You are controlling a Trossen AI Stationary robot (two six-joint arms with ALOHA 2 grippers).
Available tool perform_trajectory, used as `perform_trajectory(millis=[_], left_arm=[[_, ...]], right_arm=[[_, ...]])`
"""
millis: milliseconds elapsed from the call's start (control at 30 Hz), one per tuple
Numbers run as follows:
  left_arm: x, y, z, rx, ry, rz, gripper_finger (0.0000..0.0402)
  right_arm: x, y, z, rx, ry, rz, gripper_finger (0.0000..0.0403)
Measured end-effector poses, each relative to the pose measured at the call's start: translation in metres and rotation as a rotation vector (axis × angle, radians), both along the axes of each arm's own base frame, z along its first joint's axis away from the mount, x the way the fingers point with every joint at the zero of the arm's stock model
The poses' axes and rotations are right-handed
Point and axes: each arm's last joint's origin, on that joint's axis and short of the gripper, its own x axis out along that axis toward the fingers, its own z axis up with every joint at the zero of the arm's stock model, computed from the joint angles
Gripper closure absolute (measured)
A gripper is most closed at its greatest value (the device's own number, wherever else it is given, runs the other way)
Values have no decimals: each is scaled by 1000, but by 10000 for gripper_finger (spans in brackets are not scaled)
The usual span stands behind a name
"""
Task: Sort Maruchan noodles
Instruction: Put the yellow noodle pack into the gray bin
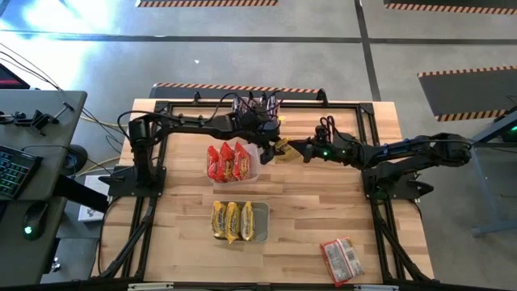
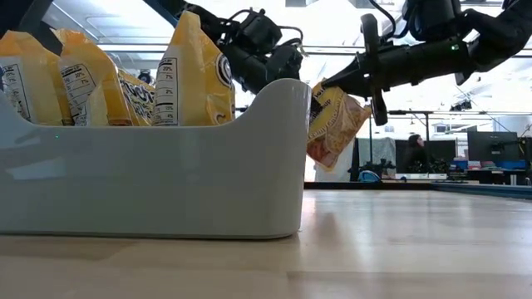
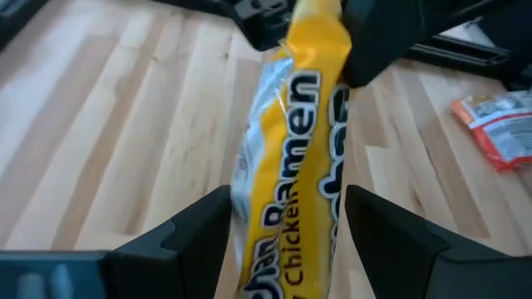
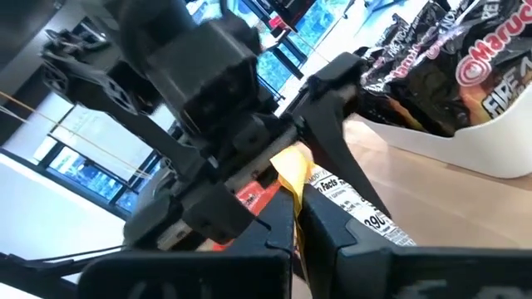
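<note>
The yellow packet's upper end (image 3: 317, 37) is pinched in my right gripper, away from the near tub, so my left gripper should grab its loose end (image 3: 288, 241) and bring it to the tub.
My right gripper (image 1: 289, 148) is shut on a yellow Maruchan noodle packet (image 1: 282, 147) and holds it in the air above the table's middle, right of the tubs. My left gripper (image 3: 287, 195) is open. Its two fingers stand on either side of the same packet (image 3: 291, 124); I cannot tell whether they touch it. Red packets (image 1: 229, 161) stand on edge in the middle tub (image 1: 255, 166). Yellow ones (image 1: 232, 220) fill the near tub (image 1: 263, 220). Dark ones (image 4: 432, 75) lie in the far tub (image 4: 465, 145). One red packet (image 1: 342, 259) lies flat near the table's front right. My right gripper pinches the yellow packet's upper end (image 4: 291, 166) between its two shut fingers, coming about level from the table's right. The packet hangs below the fingers (image 2: 337, 124), tilted, clear of the table.
The three white tubs form a row from far to near at the table's middle. The near tub's wall (image 2: 166, 166) fills the low view's left. A black frame (image 1: 367, 145) runs around the wooden table. Bare wood lies to the right of the tubs.
</note>
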Motion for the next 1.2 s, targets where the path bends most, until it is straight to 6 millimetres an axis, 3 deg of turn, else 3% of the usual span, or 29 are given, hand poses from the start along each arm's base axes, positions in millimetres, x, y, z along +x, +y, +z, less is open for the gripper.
perform_trajectory(millis=[233, 633, 767, 1000, 1200], left_arm=[[5, 1, -5, -44, -26, -4, 184], [4, 2, -5, -75, -25, 13, 311], [3, 3, -3, -77, -21, 16, 322], [-2, 9, 7, -115, -56, -34, 318], [-19, 25, 25, -174, -71, -66, 320]], right_arm=[[0, 0, 1, -5, -6, 4, 403], [0, 0, 2, -31, -13, 5, 403], [0, 0, 6, -79, -42, 8, 396], [-2, -1, 13, -126, -75, -13, 323], [-17, -4, 38, -235, -163, -67, 264]])
